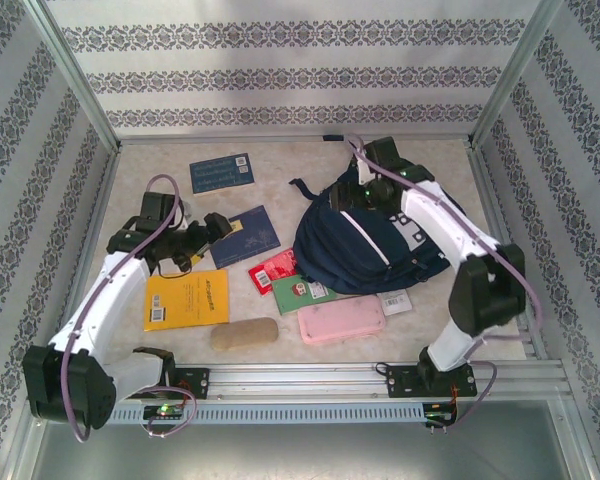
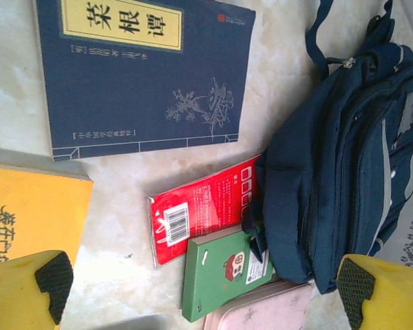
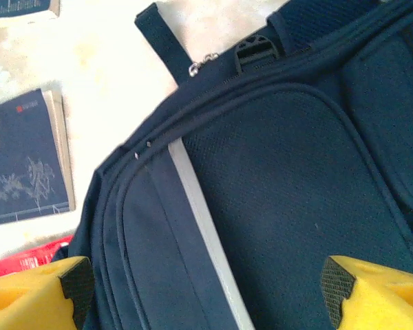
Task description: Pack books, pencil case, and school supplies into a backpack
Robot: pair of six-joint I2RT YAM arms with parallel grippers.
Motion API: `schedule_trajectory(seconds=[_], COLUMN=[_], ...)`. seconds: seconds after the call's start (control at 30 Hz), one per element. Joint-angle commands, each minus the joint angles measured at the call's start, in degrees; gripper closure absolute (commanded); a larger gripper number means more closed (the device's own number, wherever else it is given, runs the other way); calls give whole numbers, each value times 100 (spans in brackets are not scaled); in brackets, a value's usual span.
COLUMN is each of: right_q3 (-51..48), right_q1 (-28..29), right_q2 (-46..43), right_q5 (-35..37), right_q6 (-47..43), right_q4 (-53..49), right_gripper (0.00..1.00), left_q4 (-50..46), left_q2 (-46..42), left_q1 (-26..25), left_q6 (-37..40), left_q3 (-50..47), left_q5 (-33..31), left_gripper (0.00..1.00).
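Observation:
I expect the navy backpack (image 1: 342, 246) to slide off a longer white strip packet when I pull the backpack aside, because only the packet's end (image 1: 395, 303) sticks out.
The navy backpack (image 1: 365, 245) lies flat at centre right, white stripe up. My right gripper (image 3: 206, 289) hangs open over its front panel (image 3: 282, 192), nothing between the fingers. My left gripper (image 2: 203, 292) is open above the glossy red packet (image 2: 199, 216) and the small green book (image 2: 224, 271), whose right end lies under a backpack strap. The pink pencil case (image 1: 341, 320) lies in front of the backpack. One dark blue book (image 2: 144, 75) lies beside the left gripper (image 1: 218, 228), another (image 1: 221, 172) farther back. The yellow book (image 1: 187, 298) is at front left. A white strip packet (image 1: 395, 303) pokes out under the backpack.
A tan oblong pouch (image 1: 244, 333) lies near the front rail (image 1: 310, 378). Patterned walls and metal posts close the table in at the left, right and back. The right arm (image 1: 450, 225) arches over the backpack's right side.

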Motion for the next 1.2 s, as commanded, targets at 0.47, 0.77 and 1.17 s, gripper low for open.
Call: schedule_trajectory(seconds=[0.47, 0.77, 1.17], right_q3=[5036, 5353, 4939], right_q1=[406, 582, 645], right_q2=[3478, 4055, 4396], right_q5=[2484, 2278, 2142], right_q6=[3362, 3647, 3693], right_q4=[-3743, -3761, -3431], right_gripper=[25, 32, 82], left_q4=[309, 336, 309], left_q2=[737, 824, 922], left_q1=[-112, -112, -112], left_q6=[92, 61, 110], left_q3=[317, 233, 253], left_q5=[-140, -223, -346], left_gripper=[0, 0, 0])
